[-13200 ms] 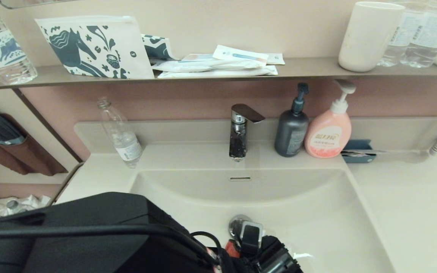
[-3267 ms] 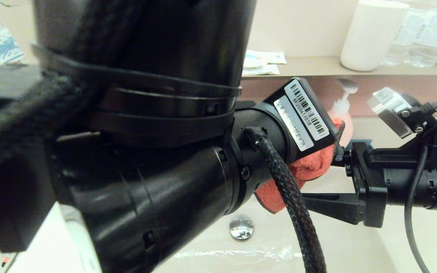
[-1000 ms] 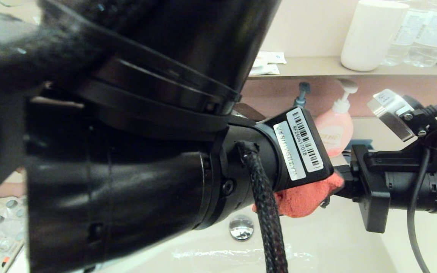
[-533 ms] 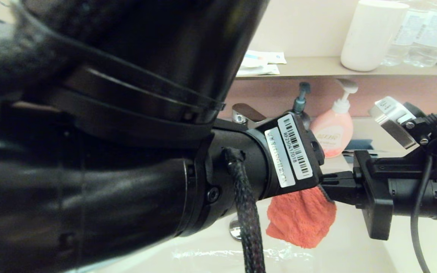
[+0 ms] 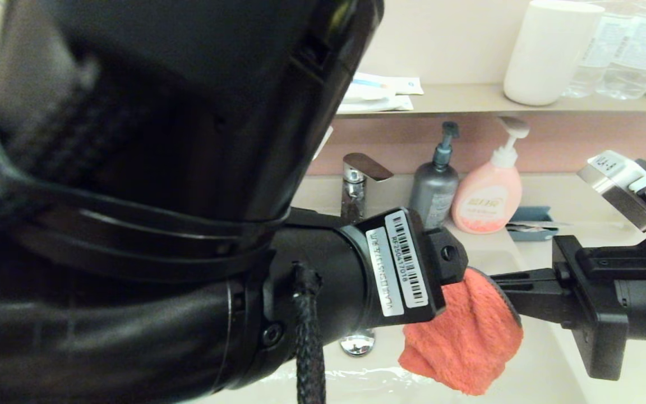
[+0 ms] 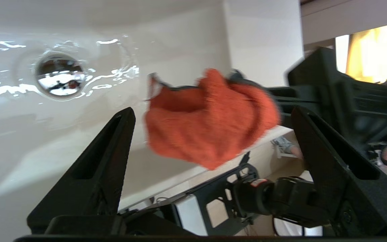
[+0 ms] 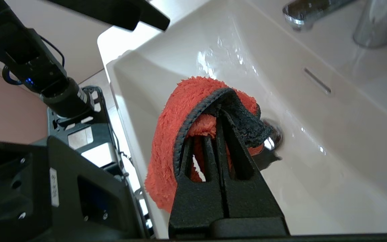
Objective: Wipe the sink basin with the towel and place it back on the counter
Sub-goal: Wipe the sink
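The robot's right gripper has the orange-red towel [image 5: 467,336] hanging bunched in thick folds [image 6: 216,109], so the towel will remain a crumpled wad when the robot pushes it across the basin.
The orange-red towel [image 5: 463,336] with its dark grey edge hangs in the air over the sink basin [image 5: 536,350], to the right of the chrome drain plug [image 5: 358,342]. My right gripper [image 5: 494,280] reaches in from the right and is shut on the towel's upper fold; in the right wrist view the towel [image 7: 166,134] drapes over the closed gripper [image 7: 218,111]. My left gripper [image 6: 213,111] is open, and the towel [image 6: 207,124] hangs just beyond its fingertips without touching them. The left arm [image 5: 188,224] fills the left of the head view. The counter [image 5: 592,233] lies at the right.
A chrome faucet [image 5: 356,185], a grey pump bottle [image 5: 432,193], a pink soap bottle [image 5: 487,196] and a small blue holder [image 5: 530,216] stand along the back. A white cup [image 5: 547,53] and water bottles sit on the wall shelf. A film of water lies on the basin floor [image 6: 45,134].
The towel was bunched between both grippers; it now hangs nearer the front and free from the right gripper alone. The left wrist has drawn back to the left and toward the near side, and the right gripper has shifted right.
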